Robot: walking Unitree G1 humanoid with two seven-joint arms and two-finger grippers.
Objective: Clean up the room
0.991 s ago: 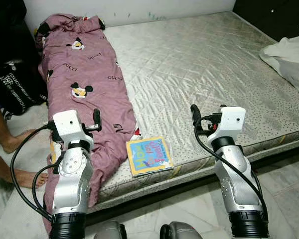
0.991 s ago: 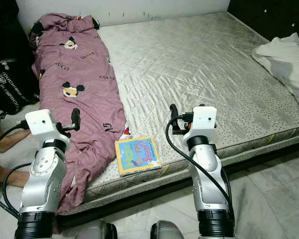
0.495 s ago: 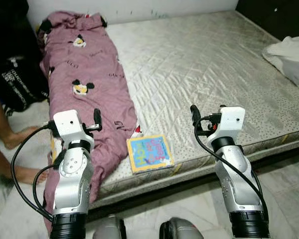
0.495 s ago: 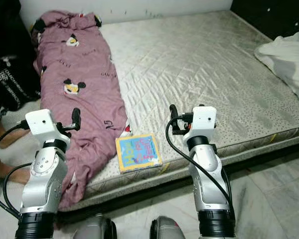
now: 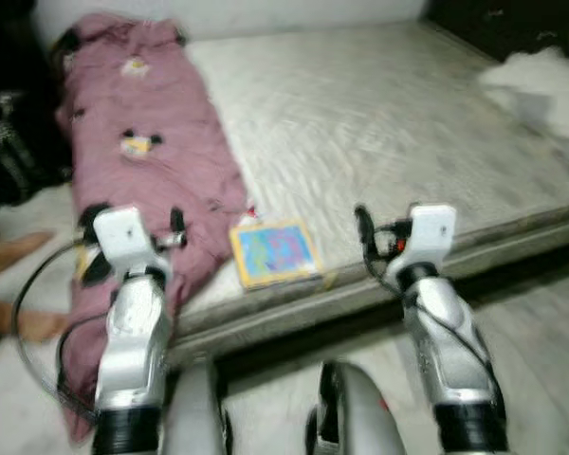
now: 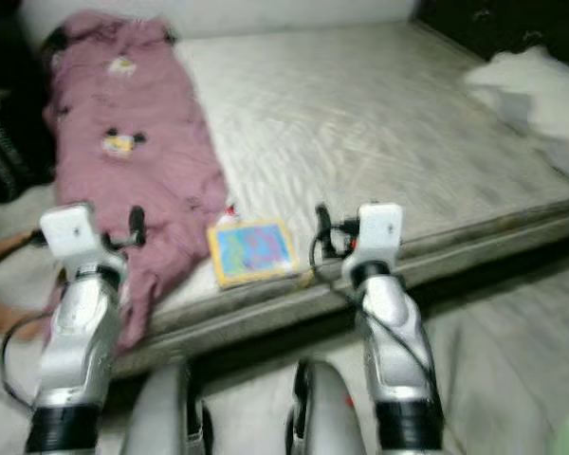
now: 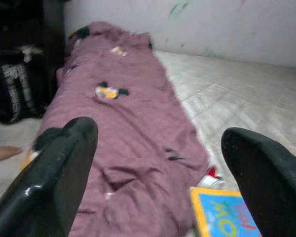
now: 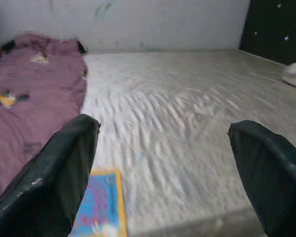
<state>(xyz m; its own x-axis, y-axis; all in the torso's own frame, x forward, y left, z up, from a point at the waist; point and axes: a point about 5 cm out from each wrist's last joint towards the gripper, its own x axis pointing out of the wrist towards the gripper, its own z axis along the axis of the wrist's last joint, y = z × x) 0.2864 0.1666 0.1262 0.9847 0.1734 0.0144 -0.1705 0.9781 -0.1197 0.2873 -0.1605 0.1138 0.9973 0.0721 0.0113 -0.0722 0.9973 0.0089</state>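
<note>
My gripper will carry the children's book point(image 5: 275, 253) upright, and it should stay stiff and shut, because its closed cover lies flat with straight edges point(image 5: 282, 280).
A blue and yellow children's book point(image 5: 270, 252) lies flat near the front edge of a bare grey mattress point(image 5: 379, 123). A mauve cartoon-print blanket point(image 5: 137, 142) stretches along the mattress's left side and hangs over its front corner. My left gripper point(image 7: 158, 168) is open and empty, held in front of the blanket's hanging end. My right gripper point(image 8: 163, 173) is open and empty, raised before the mattress edge to the right of the book point(image 8: 96, 202). The head views are blurred.
A white cloth point(image 5: 541, 81) lies on the mattress's far right. A black bag point(image 5: 9, 142) stands on the floor to the left, and a person's bare feet point(image 5: 24, 284) are beside it. Pale tiled floor point(image 5: 550, 322) runs before the bed.
The whole picture has shifted and blurred, so the camera has moved back and tilted. My lower body now shows at the bottom edge. Both grippers hold the same open pose.
</note>
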